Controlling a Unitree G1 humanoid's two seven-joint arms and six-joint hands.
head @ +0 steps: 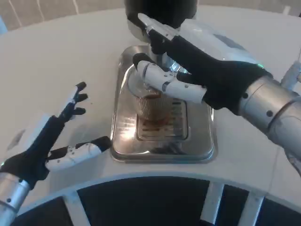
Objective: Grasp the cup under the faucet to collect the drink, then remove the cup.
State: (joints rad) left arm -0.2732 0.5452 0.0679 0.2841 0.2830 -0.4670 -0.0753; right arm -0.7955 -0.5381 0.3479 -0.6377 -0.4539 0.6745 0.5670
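My gripper will carry the cup away, and the drink should stay well below the cup's rim, because the cup's clear side (136, 86) shows above the brown drink (153, 96).
A clear cup (149, 104) with brown drink in it stands on the steel drip tray (162, 149), below the black dispenser (160, 12) and its faucet. My right hand (197, 66) reaches in from the right and works the dispenser's faucet (171, 84) to fill the cup; part of the rim and the faucet spout are hidden behind its fingers. Left of the tray, my left hand (56, 136) hovers over the table with fingers spread and nothing in it, its thumb close to the tray's left edge.
The white round table (56, 61) stretches to the left and behind. Its front edge curves just below the tray, with dark floor and white frame bars (211, 202) beyond it.
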